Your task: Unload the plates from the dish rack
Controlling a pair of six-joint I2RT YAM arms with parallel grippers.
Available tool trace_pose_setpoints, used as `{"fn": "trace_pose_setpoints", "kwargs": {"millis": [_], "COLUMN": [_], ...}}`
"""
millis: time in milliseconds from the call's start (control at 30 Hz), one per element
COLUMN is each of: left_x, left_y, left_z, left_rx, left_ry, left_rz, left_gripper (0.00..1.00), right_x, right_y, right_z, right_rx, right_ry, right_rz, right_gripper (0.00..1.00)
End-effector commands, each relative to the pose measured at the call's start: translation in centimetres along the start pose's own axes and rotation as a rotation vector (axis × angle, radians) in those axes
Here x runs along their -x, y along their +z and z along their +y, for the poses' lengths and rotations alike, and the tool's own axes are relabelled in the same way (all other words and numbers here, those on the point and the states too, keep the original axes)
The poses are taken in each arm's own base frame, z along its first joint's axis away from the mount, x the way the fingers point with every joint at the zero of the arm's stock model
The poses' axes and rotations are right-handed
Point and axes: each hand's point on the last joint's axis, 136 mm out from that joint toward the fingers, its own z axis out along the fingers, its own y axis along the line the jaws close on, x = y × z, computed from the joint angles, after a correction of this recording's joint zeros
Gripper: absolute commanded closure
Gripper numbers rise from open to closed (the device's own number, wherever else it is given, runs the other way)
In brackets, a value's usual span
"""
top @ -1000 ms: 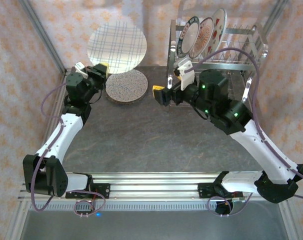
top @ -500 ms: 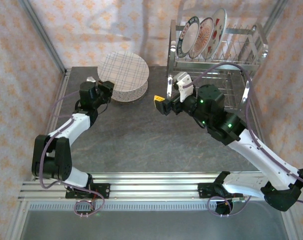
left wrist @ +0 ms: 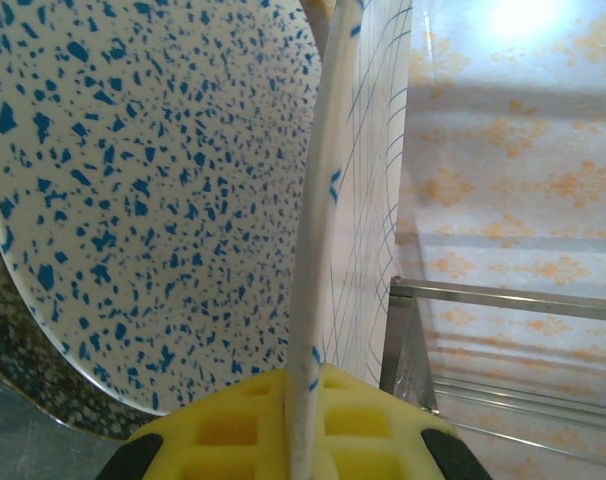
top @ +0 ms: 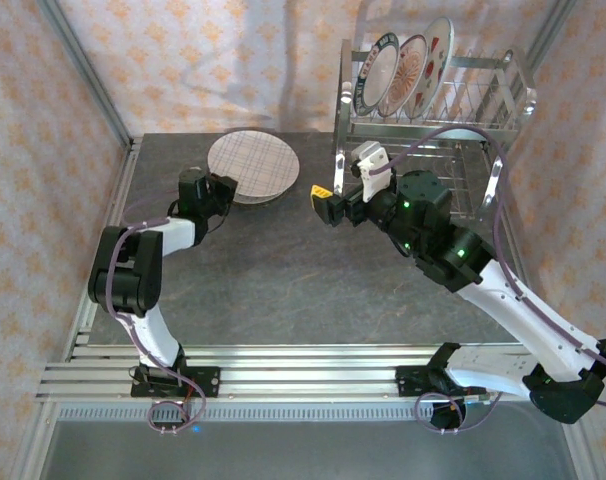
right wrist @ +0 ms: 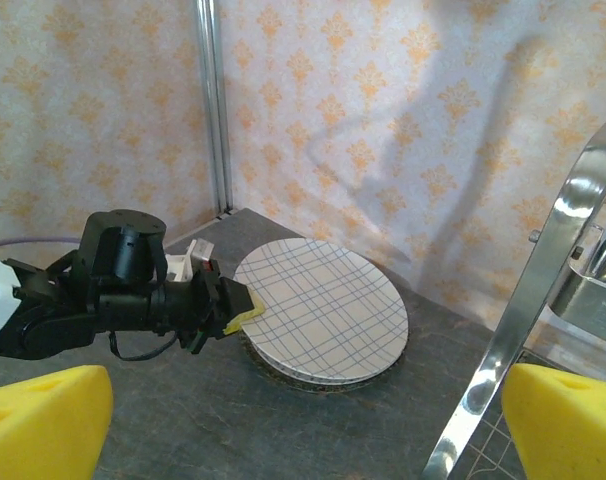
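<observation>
I can see the plaid plate (top: 253,162) hanging almost level over the blue-speckled plate (left wrist: 153,200), so I keep lowering it with my left gripper until it rests there, then let go.
The plaid-checked plate (top: 254,165) lies nearly flat on a grey speckled plate (top: 245,199) at the table's back left. My left gripper (top: 222,190) is shut on its near-left rim. In the left wrist view the white rim (left wrist: 318,250) runs edge-on between the yellow pads (left wrist: 368,425), with a blue-speckled face to its left. My right gripper (top: 328,200) hangs open and empty beside the dish rack (top: 483,100), its pads (right wrist: 43,420) wide apart, facing the plaid plate (right wrist: 323,305). Three plates stand in the top slots: dark-rimmed (top: 372,86), pink-patterned (top: 411,76), strawberry (top: 439,48).
The rack's chrome corner post (right wrist: 523,330) stands just right of my right gripper. Patterned cloth walls and a metal frame post (right wrist: 211,100) close in the back. Bare dark tabletop (top: 283,280) spreads between the arms.
My left arm has swung the plaid plate down from in the air, above and behind the speckled plate, onto it. My right gripper has lowered slightly.
</observation>
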Motion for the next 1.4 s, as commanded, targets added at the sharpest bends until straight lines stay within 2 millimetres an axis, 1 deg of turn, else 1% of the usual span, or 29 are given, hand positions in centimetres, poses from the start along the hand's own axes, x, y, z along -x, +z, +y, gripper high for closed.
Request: {"fn": "trace_pose_setpoints", "kwargs": {"millis": [0, 133, 400, 467, 500, 800, 1033, 1267, 1367], "left_x": [2.3, 2.7, 3.3, 3.5, 3.3, 3.2, 3.1, 3.0, 2.9], "left_y": [0.2, 1.0, 2.2, 2.2, 2.9, 4.0, 4.2, 4.2, 4.1], "left_z": [-4.8, -4.1, -2.9, -3.4, -2.2, -0.6, 0.2, 1.6, 1.7], "left_rx": [-0.15, -0.142, -0.11, -0.124, -0.101, -0.074, -0.065, -0.044, -0.042], "left_ry": [0.069, 0.061, 0.065, 0.065, 0.058, 0.042, 0.036, 0.024, 0.022], "left_rz": [-0.056, -0.052, -0.03, -0.027, -0.014, 0.02, 0.031, 0.037, 0.048], "left_gripper": [1.0, 1.0, 1.0, 1.0, 1.0, 1.0, 1.0, 1.0, 0.91], "right_x": [1.8, 1.7, 2.3, 2.3, 2.3, 2.3, 2.4, 2.6, 2.6], "right_y": [-1.0, -1.1, -1.3, -1.3, -1.3, -1.4, -1.4, -1.5, -1.5], "right_z": [-0.5, -0.7, -0.8, -0.7, -0.7, -0.6, -0.7, -0.8, -0.8], "right_rx": [-0.028, -0.034, -0.037, -0.034, -0.034, -0.028, -0.031, -0.034, -0.034], "right_ry": [0.015, 0.02, 0.033, 0.033, 0.033, 0.043, 0.046, 0.052, 0.056], "right_rz": [-0.046, -0.04, -0.046, -0.045, -0.045, -0.043, -0.039, -0.036, -0.037], "right_gripper": [0.01, 0.01, 0.01, 0.01, 0.01, 0.01, 0.01, 0.01, 0.01]}}
